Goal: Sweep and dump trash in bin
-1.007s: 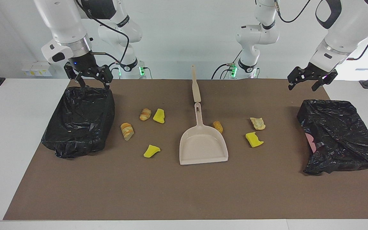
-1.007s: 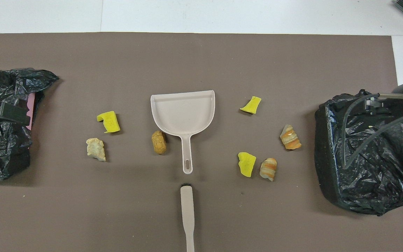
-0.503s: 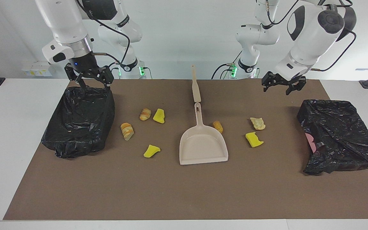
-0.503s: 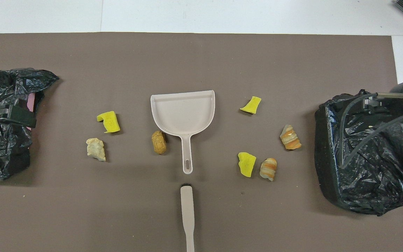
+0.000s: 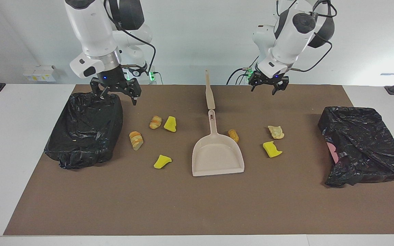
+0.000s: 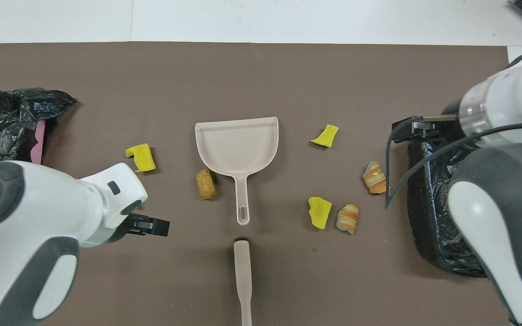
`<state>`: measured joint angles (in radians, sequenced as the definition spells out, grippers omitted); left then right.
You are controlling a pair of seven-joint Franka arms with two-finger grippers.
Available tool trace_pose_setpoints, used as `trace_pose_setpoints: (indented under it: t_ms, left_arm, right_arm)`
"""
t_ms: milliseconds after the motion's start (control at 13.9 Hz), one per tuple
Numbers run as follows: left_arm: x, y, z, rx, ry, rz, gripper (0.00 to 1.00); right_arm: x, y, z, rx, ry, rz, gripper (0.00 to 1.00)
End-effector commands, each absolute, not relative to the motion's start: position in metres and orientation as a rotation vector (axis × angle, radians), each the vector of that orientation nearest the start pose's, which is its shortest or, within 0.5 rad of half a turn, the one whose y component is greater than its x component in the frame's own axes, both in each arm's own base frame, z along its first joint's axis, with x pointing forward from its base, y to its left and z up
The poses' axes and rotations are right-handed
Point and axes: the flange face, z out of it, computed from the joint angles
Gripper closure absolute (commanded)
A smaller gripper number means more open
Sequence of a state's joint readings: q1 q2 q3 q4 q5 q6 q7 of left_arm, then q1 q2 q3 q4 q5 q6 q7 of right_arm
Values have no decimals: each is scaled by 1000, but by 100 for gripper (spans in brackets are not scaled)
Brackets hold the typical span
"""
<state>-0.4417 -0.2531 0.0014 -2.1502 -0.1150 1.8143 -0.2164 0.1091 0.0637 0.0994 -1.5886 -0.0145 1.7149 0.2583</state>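
Observation:
The brush handle point(image 6: 243, 271) lies free of trash with its thin end point(image 6: 246, 314) toward the robots, so the robot's left gripper should go on moving to that end until its fingers close.
Trash lies scattered on the brown mat point(image 5: 183, 205): a yellow chunk point(image 5: 170, 123) next to a striped pastry point(image 5: 155, 122), another pastry point(image 5: 136, 140), a yellow piece point(image 5: 162, 161), a brown lump point(image 5: 233, 135) beside the dustpan handle, a pale pastry point(image 5: 276, 132) and a yellow chunk point(image 5: 272, 149). The beige dustpan point(image 5: 217, 155) lies mid-table, with the brush handle point(image 5: 210, 90) nearer the robots. A bin lined with a black bag point(image 5: 86, 128) stands at the right arm's end. My right gripper point(image 5: 115, 95) hangs open by its inner corner away from the robots. My left gripper point(image 5: 264, 89) hangs open and holds nothing, over the mat beside the brush handle.
A second black bag point(image 5: 361, 147) with something pink inside sits at the left arm's end. In the overhead view the left arm covers the pale pastry, and the right arm covers part of the bin point(image 6: 428, 235). White table point(image 5: 12, 136) borders the mat.
My left gripper has swung from over the black bag at its end toward the table's middle. My right gripper has shifted a little toward the middle along the bin's edge. Nothing on the mat moved.

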Motion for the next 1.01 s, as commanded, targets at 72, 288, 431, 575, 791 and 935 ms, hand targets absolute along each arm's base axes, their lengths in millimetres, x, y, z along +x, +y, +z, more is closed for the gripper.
trace_pose_setpoints:
  t_ms: [72, 288, 431, 575, 791, 935]
  left_arm:
    - [372, -267, 466, -3195, 266, 179, 0]
    - [325, -321, 433, -3187, 291, 160, 0]
    - [297, -341, 409, -3186, 266, 148, 0]
    - [267, -357, 390, -3189, 268, 130, 0]
    - [236, -376, 357, -3180, 243, 127, 0]
    - [225, -387, 345, -3173, 226, 130, 0]
  right_arm:
    - [584, 179, 549, -3124, 54, -89, 0]
    - [581, 251, 495, -3118, 33, -70, 0]
    - [573, 286, 473, -3118, 12, -51, 0]
    - [565, 318, 453, -3114, 10, -42, 0]
    - [555, 350, 431, -3099, -49, -27, 0]
    - [547, 377, 404, -3080, -107, -53, 0]
